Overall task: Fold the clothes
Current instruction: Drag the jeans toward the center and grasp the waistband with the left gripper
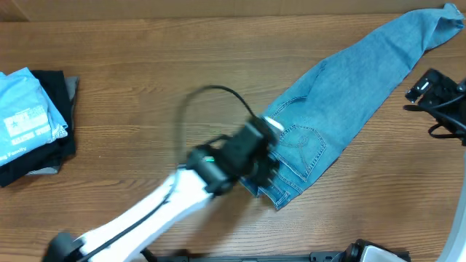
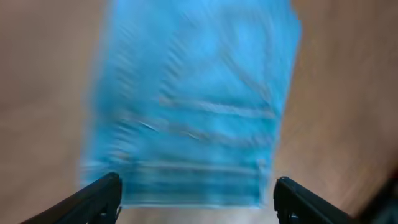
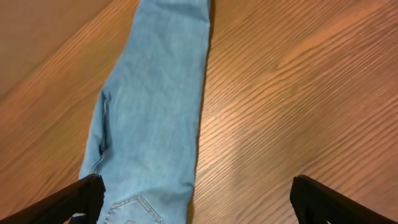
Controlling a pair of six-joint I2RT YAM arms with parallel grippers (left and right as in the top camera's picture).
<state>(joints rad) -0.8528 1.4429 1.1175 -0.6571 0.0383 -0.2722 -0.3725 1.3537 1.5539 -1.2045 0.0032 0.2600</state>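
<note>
I expect the waist end (image 2: 193,183) to bend over into a rounded fold when I lift it, because the jeans lie flat and slack (image 2: 205,81) behind the waistband edge.
The clothes, light-wash blue jeans (image 1: 349,80), lie flat and doubled lengthwise, running diagonally from the waist at the lower centre to the leg ends at the far right corner. My left gripper (image 1: 266,164) hovers over the waist end. In the left wrist view the denim (image 2: 193,106) is motion-blurred, and the gripper (image 2: 196,186) is open with its fingers spread either side of the waistband edge. My right gripper (image 1: 429,86) sits at the right edge beside the legs. It is open (image 3: 196,186) above the jeans (image 3: 155,106) and bare table, holding nothing.
At the left edge of the wooden table (image 1: 145,58) a folded light blue T-shirt (image 1: 22,109) lies on a stack of black and grey garments (image 1: 58,138). A black cable (image 1: 196,98) loops over the left arm.
</note>
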